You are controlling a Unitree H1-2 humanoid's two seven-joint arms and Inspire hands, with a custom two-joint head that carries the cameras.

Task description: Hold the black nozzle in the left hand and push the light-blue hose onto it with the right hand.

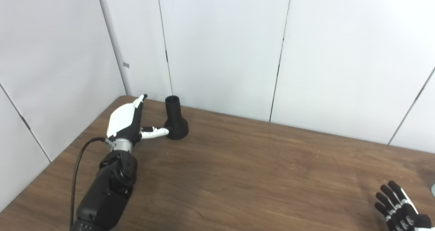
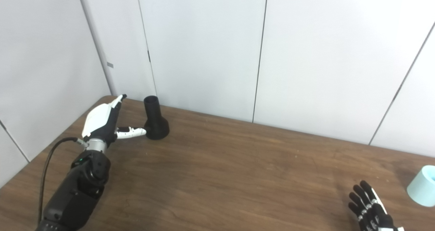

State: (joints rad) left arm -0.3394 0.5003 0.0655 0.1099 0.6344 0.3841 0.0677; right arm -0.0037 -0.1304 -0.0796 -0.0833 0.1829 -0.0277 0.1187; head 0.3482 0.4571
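The black nozzle's narrow neck gets wider at its base (image 1: 176,120), so I expect the light-blue hose (image 1: 433,190) to slip down to the wide base as I push it.
The black nozzle (image 1: 176,119) stands upright on its wide base at the table's far left, narrow neck up. My left hand (image 1: 129,119) is just to its left, open, fingers stretched toward the wall and the thumb reaching out to the nozzle's base; whether the thumb touches it is unclear. The light-blue hose stands upright at the right edge of the right eye view, open end up. My right hand (image 2: 370,207) is low at the near right, open with fingers spread, left of the hose and apart from it.
The brown wooden table (image 1: 244,166) runs across the view. White wall panels (image 1: 221,47) close it in at the back and on the left, right behind the nozzle. A black cable (image 1: 76,169) runs along my left forearm.
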